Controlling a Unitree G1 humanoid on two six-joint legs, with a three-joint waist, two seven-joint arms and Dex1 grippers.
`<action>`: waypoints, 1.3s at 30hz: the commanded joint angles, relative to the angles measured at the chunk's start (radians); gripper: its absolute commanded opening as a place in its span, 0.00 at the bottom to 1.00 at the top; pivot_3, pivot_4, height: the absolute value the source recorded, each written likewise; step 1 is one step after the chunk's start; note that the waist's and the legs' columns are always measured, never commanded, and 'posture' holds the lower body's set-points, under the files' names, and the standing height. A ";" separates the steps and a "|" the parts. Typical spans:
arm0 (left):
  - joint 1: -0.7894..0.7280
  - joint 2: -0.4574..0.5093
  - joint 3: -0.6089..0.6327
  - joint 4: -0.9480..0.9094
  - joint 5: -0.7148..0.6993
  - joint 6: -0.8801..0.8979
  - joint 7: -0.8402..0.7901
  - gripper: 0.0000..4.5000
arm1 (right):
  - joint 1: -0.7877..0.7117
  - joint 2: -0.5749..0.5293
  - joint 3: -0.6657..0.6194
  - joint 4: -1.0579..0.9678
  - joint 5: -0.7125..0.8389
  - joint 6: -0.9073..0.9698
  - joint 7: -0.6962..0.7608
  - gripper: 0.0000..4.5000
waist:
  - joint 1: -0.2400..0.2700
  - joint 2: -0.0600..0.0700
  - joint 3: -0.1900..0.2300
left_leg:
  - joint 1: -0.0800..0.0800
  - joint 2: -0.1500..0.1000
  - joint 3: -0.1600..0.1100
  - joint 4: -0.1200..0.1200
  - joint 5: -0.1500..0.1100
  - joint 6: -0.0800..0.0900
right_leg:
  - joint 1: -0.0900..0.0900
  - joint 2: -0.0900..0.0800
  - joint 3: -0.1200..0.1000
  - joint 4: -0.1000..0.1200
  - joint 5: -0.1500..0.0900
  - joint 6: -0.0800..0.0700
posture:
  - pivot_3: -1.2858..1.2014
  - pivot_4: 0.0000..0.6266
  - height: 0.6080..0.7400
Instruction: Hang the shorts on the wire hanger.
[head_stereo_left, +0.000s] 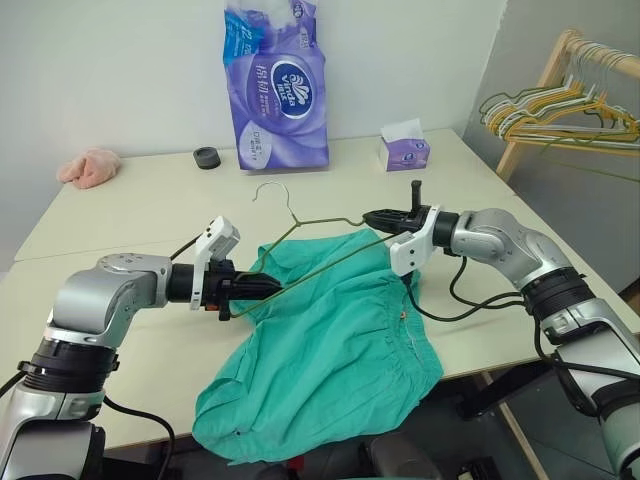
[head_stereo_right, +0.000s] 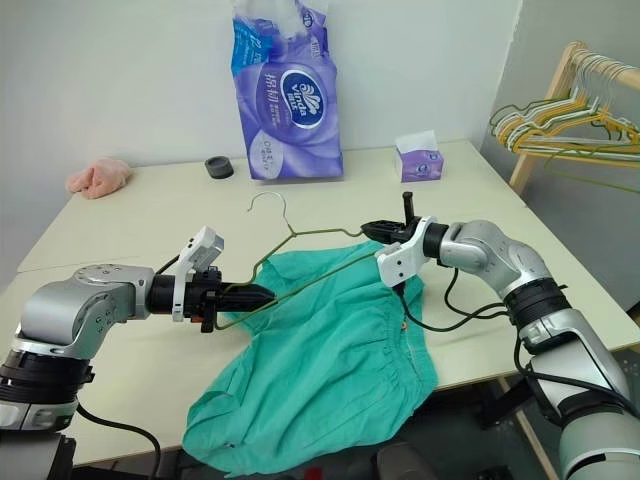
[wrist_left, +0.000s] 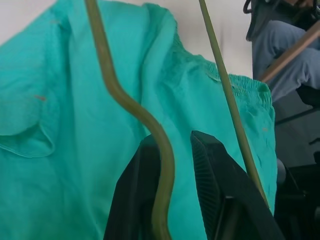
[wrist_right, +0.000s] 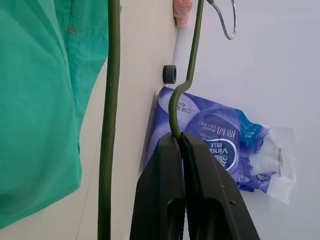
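The hanger's lower corner (head_stereo_left: 233, 315) is beside my left gripper's fingers, which are apart. The fingers should open wide and close all the way on that corner (wrist_left: 167, 170) before my right gripper opens.
The teal-green shorts (head_stereo_left: 330, 340) lie crumpled on the table (head_stereo_left: 130, 210), with their lower part drooping over its front edge. The wire hanger (head_stereo_left: 330, 221) is raised above them, hook up, and its long bar runs slantwise across the cloth's upper part. My right gripper (head_stereo_left: 368, 217) is shut on the hanger's right shoulder wire (wrist_right: 175, 112). My left gripper (head_stereo_left: 272, 287) is at the hanger's lower left corner. The wire (wrist_left: 162, 165) runs between its fingers (wrist_left: 215, 170), with a narrow gap showing beside it.
A purple tissue pack (head_stereo_left: 277, 85) stands at the back of the table, with a small tissue box (head_stereo_left: 405, 150) to its right. A black round cap (head_stereo_left: 207, 157) and a pink cloth (head_stereo_left: 90, 167) lie at the back left. A wooden rack with coloured hangers (head_stereo_left: 570, 105) stands at the right.
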 joint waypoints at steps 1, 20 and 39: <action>-0.006 -0.004 0.031 -0.013 -0.016 0.007 0.023 0.12 | -0.011 0.009 -0.030 -0.048 0.042 -0.004 -0.004 0.00 | 0.000 0.000 0.000 | 0.000 0.000 0.000 0.000 0.000 0.000 | 0.000 0.000 0.000 0.000 0.000 0.000 | 0.42 0.08 1.00; 0.031 -0.037 0.250 -0.019 -0.227 0.188 0.118 0.42 | -0.008 0.019 -0.064 0.009 0.011 -0.049 -0.147 0.00 | -0.002 0.000 0.000 | 0.000 0.000 0.000 0.000 0.000 0.000 | 0.000 0.000 0.000 0.001 0.000 0.000 | 0.42 0.07 1.00; 0.117 0.003 0.206 -0.092 -0.269 0.202 0.084 0.88 | -0.039 0.037 -0.041 0.060 -0.133 -0.178 -0.400 0.00 | -0.002 0.000 0.000 | 0.001 0.000 0.000 0.000 0.000 0.000 | 0.000 0.000 0.001 0.003 0.000 0.000 | 0.42 0.06 1.00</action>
